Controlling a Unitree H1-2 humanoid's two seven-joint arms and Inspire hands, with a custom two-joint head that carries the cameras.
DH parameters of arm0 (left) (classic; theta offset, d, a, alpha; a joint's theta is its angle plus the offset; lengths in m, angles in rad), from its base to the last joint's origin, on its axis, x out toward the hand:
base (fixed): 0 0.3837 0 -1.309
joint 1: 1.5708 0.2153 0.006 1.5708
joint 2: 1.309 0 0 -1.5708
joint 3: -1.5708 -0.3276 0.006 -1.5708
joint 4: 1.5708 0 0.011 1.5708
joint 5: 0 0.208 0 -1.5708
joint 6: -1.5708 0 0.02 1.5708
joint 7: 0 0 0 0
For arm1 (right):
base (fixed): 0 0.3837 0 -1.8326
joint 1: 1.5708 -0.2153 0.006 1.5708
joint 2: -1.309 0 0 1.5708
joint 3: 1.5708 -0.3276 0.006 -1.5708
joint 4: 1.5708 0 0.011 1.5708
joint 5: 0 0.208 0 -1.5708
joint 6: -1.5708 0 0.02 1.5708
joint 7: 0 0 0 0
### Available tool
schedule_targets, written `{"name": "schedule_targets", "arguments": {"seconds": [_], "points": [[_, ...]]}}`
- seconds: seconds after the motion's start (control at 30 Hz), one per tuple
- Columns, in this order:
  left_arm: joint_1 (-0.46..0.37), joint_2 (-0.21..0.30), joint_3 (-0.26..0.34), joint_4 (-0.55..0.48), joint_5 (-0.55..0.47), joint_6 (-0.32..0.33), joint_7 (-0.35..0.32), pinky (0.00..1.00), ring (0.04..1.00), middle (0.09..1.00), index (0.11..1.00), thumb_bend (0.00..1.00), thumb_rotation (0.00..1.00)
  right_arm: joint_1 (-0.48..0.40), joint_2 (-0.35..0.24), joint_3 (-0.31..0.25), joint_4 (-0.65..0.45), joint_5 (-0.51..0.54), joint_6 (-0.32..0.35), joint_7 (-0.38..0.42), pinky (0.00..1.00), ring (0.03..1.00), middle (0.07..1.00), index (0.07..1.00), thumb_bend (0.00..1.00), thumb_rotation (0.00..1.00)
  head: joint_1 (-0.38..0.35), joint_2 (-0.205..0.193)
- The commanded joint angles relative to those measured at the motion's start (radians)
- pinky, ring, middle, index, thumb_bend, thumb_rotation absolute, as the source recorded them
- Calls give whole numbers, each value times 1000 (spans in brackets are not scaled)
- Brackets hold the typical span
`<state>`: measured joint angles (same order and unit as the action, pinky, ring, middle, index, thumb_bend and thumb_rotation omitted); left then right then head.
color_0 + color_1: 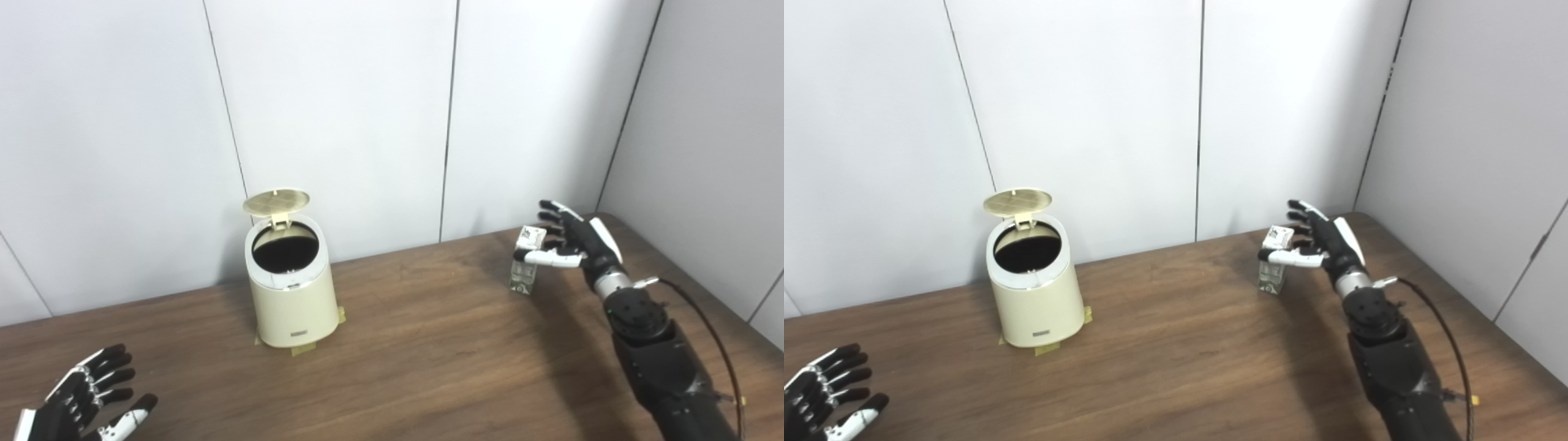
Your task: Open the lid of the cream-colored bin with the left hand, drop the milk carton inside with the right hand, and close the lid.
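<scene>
My gripper will drop the milk carton (525, 260), and the milk carton will fall clear below the bin's rim, because the bin's dark opening (286, 253) is wider than the milk carton.
The cream-colored bin (294, 306) stands on the table at left of centre. Its round lid (276, 201) is tipped up at the back, and the dark inside shows. The small milk carton (523, 272) stands upright on the table at far right. My right hand (572, 242) is at the carton's right side with its fingers spread. The thumb lies across the carton's upper front and the other fingers reach behind its top. I see no firm grip. My left hand (86, 398) is open and empty, palm facing right, at the bottom left corner, far from the bin.
The brown wooden table (429, 355) runs to a white panelled wall behind the bin. Its right edge slants near my right arm. Strips of tape (303, 349) lie under the bin's base. A black cable (704, 312) loops beside my right forearm.
</scene>
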<state>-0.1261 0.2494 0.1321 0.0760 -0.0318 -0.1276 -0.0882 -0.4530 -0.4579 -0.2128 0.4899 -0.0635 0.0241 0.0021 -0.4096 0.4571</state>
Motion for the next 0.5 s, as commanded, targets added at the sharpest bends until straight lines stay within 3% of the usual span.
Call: {"name": "schedule_targets", "arguments": {"seconds": [0.0, 0.23, 0.47], "points": [[-26, 14, 2, -49, 5, 3, 6, 657, 742, 779, 794, 612, 0, -29, -19, -7, -1, 4, -58, -25, 829, 850, 901, 915, 843, 212, -1, 1], [-27, 11, 2, -57, 10, 18, 8, 691, 762, 788, 803, 601, 0, -17, -2, -2, 23, 9, -90, -37, 789, 835, 886, 888, 851, 221, 1, 6], [-29, 10, -2, -57, 22, 22, 14, 655, 742, 781, 799, 605, 0, -13, 8, 6, 51, -8, -91, -75, 763, 799, 830, 844, 842, 193, 5, 11]]}}
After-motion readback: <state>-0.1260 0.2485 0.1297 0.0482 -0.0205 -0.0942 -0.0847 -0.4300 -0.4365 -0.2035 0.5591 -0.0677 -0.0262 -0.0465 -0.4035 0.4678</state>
